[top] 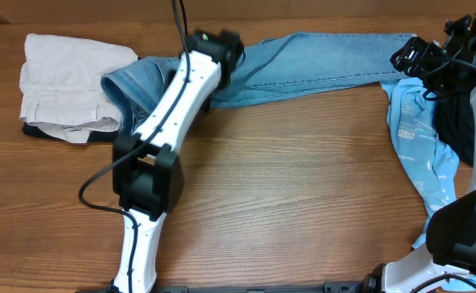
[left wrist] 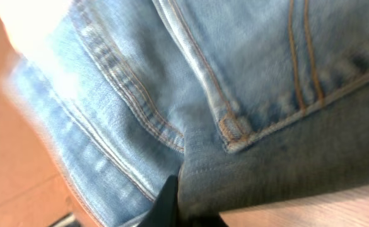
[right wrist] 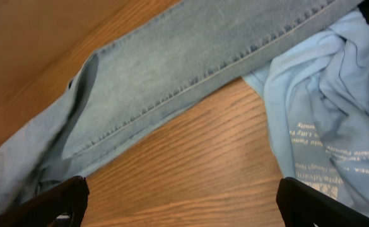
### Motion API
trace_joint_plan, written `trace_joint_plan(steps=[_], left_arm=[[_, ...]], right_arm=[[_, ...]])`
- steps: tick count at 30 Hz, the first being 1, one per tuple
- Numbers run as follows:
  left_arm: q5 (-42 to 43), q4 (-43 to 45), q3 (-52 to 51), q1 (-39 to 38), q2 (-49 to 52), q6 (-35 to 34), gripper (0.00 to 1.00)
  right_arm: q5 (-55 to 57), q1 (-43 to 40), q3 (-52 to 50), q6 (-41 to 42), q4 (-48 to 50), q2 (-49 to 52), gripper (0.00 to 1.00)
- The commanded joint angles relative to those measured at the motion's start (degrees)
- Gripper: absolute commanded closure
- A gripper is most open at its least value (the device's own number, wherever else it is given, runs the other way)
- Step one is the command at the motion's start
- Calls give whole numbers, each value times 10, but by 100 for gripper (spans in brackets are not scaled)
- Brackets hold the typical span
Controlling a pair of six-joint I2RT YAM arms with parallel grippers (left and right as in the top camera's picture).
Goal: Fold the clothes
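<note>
The jeans' waist end (top: 128, 88) is bunched up next to the beige trousers. My left gripper should lift the jeans first, and then my right gripper should take a leg end (top: 397, 42).
The light blue jeans (top: 327, 57) lie stretched along the far edge of the table, waist end bunched at the left, legs running right. My left gripper (top: 225, 57) is down on the jeans near the seat. In the left wrist view (left wrist: 178, 205) its dark finger is pressed into a fold of denim (left wrist: 234, 75) by a stitched pocket corner, shut on it. My right gripper (top: 417, 61) hovers by the leg ends. In the right wrist view (right wrist: 181, 202) its fingers are wide apart over bare wood, with the jeans leg (right wrist: 190, 69) just beyond them.
Folded beige trousers (top: 67, 81) sit at the far left, touching the jeans' waist end. A cyan T-shirt with white print (top: 421, 146) hangs along the right edge, also in the right wrist view (right wrist: 323, 113). A dark garment (top: 457, 122) lies beside it.
</note>
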Motion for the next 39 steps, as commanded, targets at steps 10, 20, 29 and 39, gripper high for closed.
trace_joint_plan(steps=[10, 20, 29, 39], left_arm=[[54, -39, 387, -2, -147, 49, 96], [175, -39, 387, -31, -281, 68, 96], [197, -38, 387, -135, -329, 73, 96], [110, -39, 387, -155, -376, 44, 96]], right_arm=[[-87, -20, 3, -5, -21, -111, 7], [-37, -20, -7, -2, -120, -231, 3], [-62, -19, -32, -5, -48, -155, 2], [-62, 39, -32, 14, 67, 27, 14]])
